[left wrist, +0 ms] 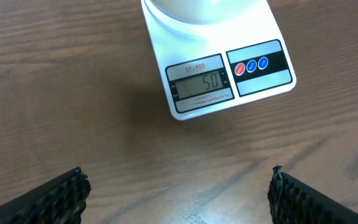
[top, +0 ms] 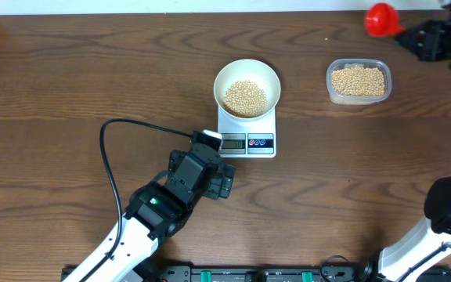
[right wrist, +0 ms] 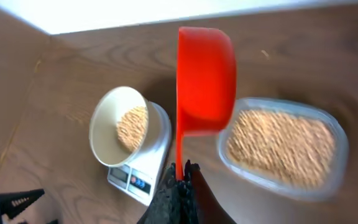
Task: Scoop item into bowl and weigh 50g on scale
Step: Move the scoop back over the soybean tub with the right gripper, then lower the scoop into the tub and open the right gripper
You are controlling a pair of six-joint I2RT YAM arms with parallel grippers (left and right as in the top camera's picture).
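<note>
Next, I put the red scoop, which is still in my right gripper, down on the beans in the tub (top: pixel 358 80), because the scale already reads 50 (left wrist: pixel 211 81).
The white bowl (top: pixel 246 86) sits on the white scale (top: pixel 247 131) and holds a heap of tan beans (top: pixel 245 97). The scale display (left wrist: pixel 202 83) reads 50. My left gripper (left wrist: pixel 178 193) is open and empty, just in front of the scale, well above the table. My right gripper (right wrist: pixel 182 177) is shut on the handle of a red scoop (right wrist: pixel 205 74), held high at the far right; the scoop also shows in the overhead view (top: pixel 382 19). The bowl (right wrist: pixel 122 126) and the scale (right wrist: pixel 140 171) show in the right wrist view too.
A clear plastic tub of beans (top: pixel 358 81) stands right of the scale, and it shows under the scoop in the right wrist view (right wrist: pixel 281 146). A black cable (top: pixel 108 157) loops from my left arm. The back table edge meets a white wall.
</note>
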